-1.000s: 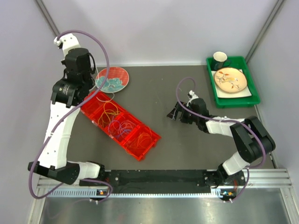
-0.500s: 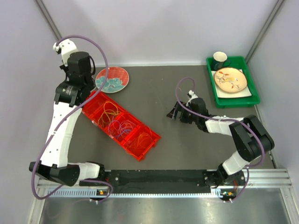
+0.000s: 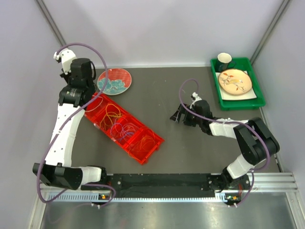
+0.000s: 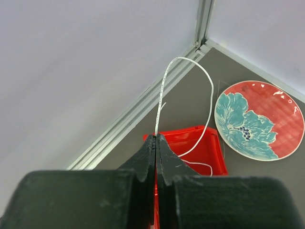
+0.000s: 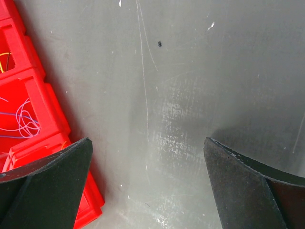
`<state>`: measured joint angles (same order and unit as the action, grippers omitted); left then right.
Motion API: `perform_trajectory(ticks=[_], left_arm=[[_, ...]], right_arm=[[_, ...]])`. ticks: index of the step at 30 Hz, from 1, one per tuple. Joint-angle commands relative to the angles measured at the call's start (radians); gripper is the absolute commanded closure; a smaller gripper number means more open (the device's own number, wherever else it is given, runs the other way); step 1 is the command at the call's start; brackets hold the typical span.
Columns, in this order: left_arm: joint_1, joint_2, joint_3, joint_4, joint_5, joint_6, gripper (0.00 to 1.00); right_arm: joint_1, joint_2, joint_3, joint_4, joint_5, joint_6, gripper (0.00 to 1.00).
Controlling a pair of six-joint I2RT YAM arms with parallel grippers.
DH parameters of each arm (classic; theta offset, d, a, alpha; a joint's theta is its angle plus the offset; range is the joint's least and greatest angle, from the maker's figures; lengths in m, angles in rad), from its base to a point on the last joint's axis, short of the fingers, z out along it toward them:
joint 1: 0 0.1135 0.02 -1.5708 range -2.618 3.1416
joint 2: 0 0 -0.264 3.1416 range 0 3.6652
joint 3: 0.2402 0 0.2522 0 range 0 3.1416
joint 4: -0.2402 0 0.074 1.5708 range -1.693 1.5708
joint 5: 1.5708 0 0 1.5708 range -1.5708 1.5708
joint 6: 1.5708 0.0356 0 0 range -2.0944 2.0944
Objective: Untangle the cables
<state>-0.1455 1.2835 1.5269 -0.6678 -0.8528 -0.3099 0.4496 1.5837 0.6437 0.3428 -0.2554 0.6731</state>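
My left gripper is holding the white cable (image 4: 207, 125), which falls alone into the tray's end compartment (image 4: 209, 151). My left gripper should keep going down until the held part is low over that compartment, then let go.
A red compartment tray (image 3: 155, 145) lies slantwise at the left of the table and holds thin cables: orange and yellow loops (image 3: 110, 112), purple-blue loops (image 3: 125, 130) and orange loops (image 3: 147, 141). My left gripper (image 4: 156, 137) is shut on a white cable (image 4: 210, 86). The cable arcs up from the jaws and falls back into the tray's end compartment (image 4: 200, 143). In the top view my left gripper (image 3: 76, 97) is above the tray's far left end. My right gripper (image 5: 147, 140) is open and empty over the bare table, right of the tray (image 5: 28, 109), and it shows mid-table in the top view (image 3: 177, 116).
A red plate with a teal flower (image 3: 114, 80) lies behind the tray and shows in the left wrist view (image 4: 259, 119). A green bin (image 3: 257, 98) at the back right holds a patterned plate (image 3: 234, 81) and a dark cup (image 3: 224, 59). Walls close in at left and back.
My left arm has come down and moved slightly toward the front, over the tray's far left end, with its jaws closed. The right arm has not moved.
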Motion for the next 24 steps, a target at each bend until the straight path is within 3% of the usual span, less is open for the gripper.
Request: perform_trajectory(ticks=[1, 24], left_arm=[[0.026, 0.007, -0.031, 0.066, 0.017, -0.043, 1.00], [0.132, 0.030, -0.283, 0.151, 0.222, -0.244, 1.00]], right_arm=[[0.012, 0.010, 0.043, 0.010, -0.005, -0.004, 0.01], [0.011, 0.019, 0.053, 0.007, -0.010, -0.004, 0.01]])
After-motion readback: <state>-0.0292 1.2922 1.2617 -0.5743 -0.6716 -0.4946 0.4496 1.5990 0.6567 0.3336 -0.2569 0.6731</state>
